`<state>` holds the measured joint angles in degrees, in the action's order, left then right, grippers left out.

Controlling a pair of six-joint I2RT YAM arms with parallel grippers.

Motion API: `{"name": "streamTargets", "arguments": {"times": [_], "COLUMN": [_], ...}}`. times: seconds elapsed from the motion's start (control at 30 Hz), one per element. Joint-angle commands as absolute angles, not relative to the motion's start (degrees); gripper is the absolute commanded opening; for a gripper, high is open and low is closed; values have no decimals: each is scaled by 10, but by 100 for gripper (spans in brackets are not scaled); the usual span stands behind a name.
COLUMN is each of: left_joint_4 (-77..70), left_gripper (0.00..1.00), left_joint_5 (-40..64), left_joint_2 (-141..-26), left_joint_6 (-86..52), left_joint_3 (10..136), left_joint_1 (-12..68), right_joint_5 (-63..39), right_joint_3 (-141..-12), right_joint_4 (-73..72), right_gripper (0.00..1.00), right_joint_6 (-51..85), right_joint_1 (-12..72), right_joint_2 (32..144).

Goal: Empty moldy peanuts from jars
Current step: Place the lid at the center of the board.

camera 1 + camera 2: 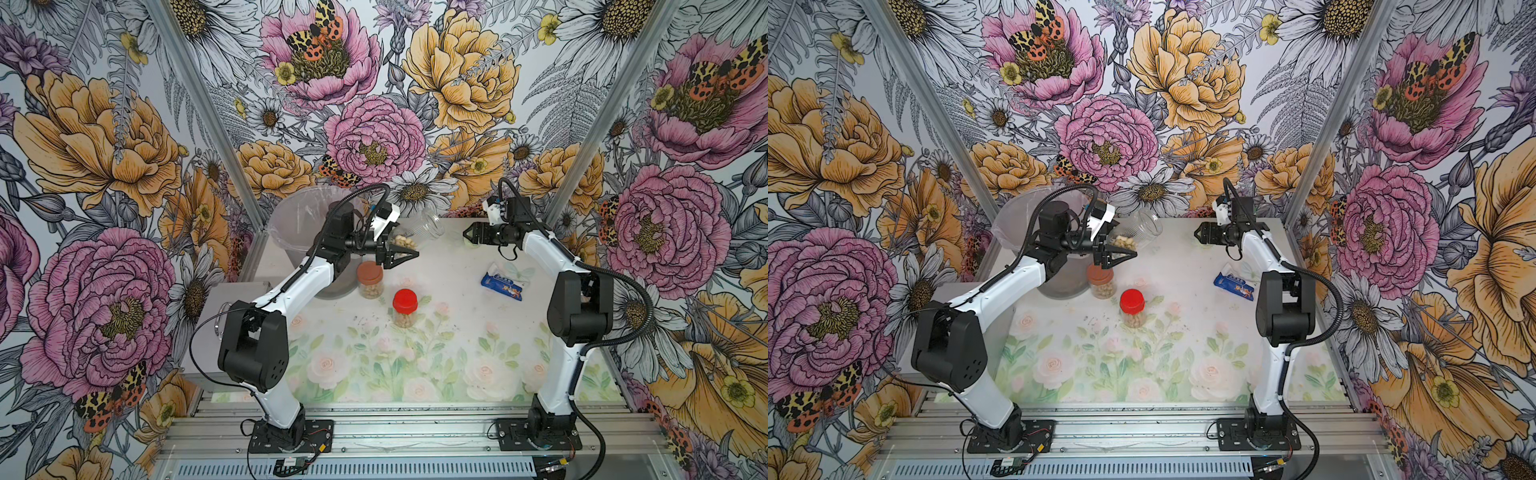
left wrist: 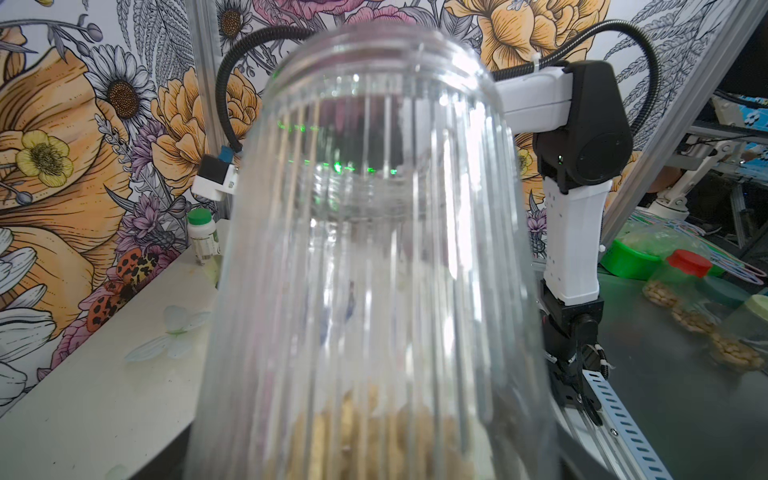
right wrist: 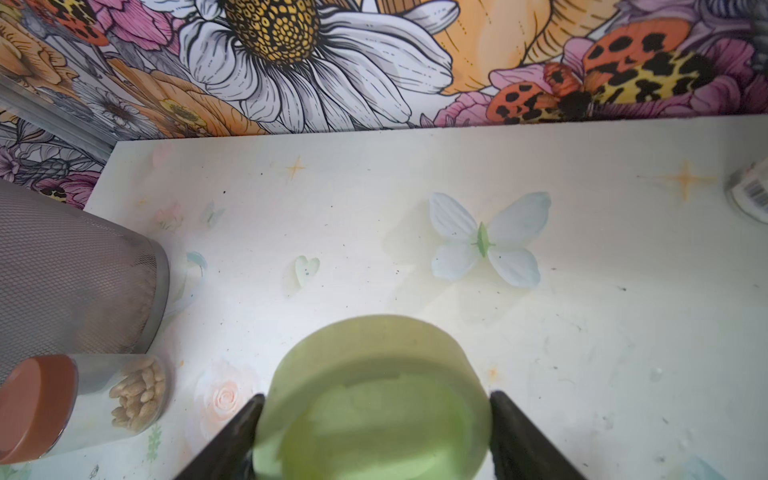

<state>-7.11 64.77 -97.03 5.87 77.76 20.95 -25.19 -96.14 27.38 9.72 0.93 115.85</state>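
The light green lid's hollow side [image 3: 374,428] is up and the table [image 1: 477,262] is clear beyond the blue packet, so my right gripper should keep lowering until the lid rests flat, then let go.
My left gripper [image 1: 397,253] is shut on an open clear jar [image 1: 417,230], held tilted above the table at the back with its mouth up and toward the right. Moldy peanuts [image 1: 401,242] lie at its lower end by the fingers; the left wrist view shows the jar [image 2: 374,249] filling the picture with peanuts [image 2: 374,440] at its base, hiding the jaws. My right gripper [image 3: 374,419] is shut on a light green lid [image 3: 374,399], low over the table at the back right. A brown-lidded jar [image 1: 370,278] and a red-lidded jar [image 1: 405,307] stand closed with peanuts inside.
A large mesh bucket [image 1: 282,220] with a clear liner stands at the back left, behind my left arm. A blue snack packet [image 1: 503,286] lies at the right. A small white bottle with green cap [image 2: 202,232] stands by the back wall.
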Motion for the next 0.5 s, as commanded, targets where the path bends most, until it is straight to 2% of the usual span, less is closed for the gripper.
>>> {"name": "streamTargets", "arguments": {"times": [0.0,0.23,0.47], "left_joint_4": [-112,-72,-67], "left_gripper": [3,3,4], "left_joint_5": [607,464,374], "left_joint_2": [-947,-928,-931], "left_joint_6": [58,112,128], "left_joint_3": [776,766,765], "left_joint_1": [216,258,296], "right_joint_5": [-225,-174,-123], "right_joint_3": [-955,-947,-964], "right_joint_4": [263,282,325], "right_gripper": [63,62,60], "right_joint_6": [142,209,244], "right_joint_1": [8,7,8], "right_joint_2": [1174,1184,1208]}}
